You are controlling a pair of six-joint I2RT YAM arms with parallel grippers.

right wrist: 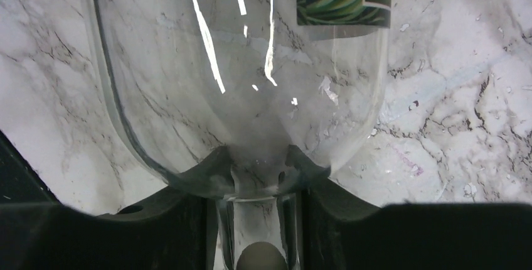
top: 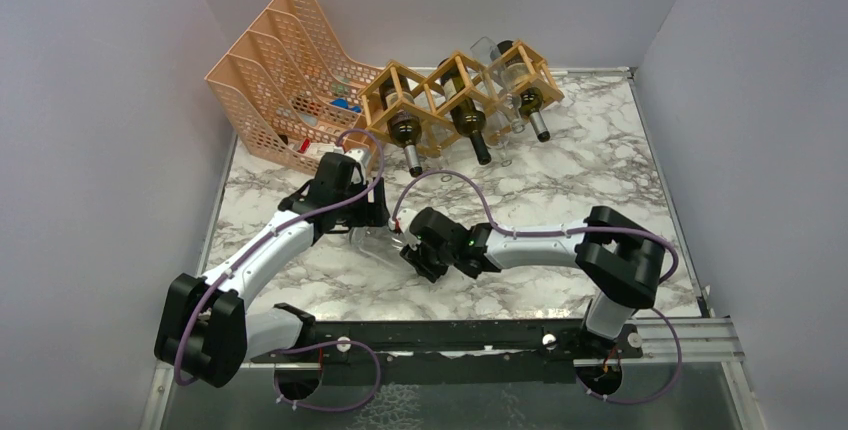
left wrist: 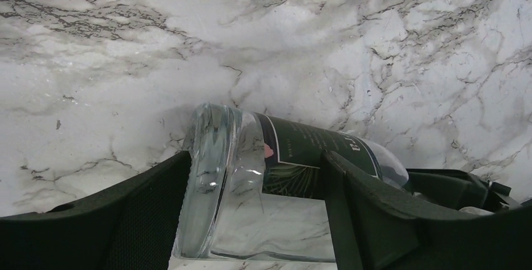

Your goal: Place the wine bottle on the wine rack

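Observation:
Next, my left gripper moves back out of the way before my right gripper carries the bottle base-first onto the wine rack [top: 432, 90], because my left gripper's fingers are on both sides of the bottle's base [left wrist: 210, 185].
A clear glass wine bottle [top: 378, 243] with a dark green label lies on its side on the marble table between my two grippers. My right gripper [top: 412, 250] is shut on the bottle's neck; in the right wrist view [right wrist: 258, 182] the fingers clamp just below the shoulder of the bottle [right wrist: 238, 81]. My left gripper [top: 372, 222] is open, and in the left wrist view [left wrist: 257, 220] its fingers straddle the base end of the bottle [left wrist: 232, 176]. The wooden wine rack [top: 460, 90] stands at the back, apart from both grippers.
The rack holds three dark bottles [top: 470, 130] and several clear ones. A peach perforated file organizer [top: 285, 70] stands at the back left, just beyond the left arm. Walls close in the table on the left, back and right.

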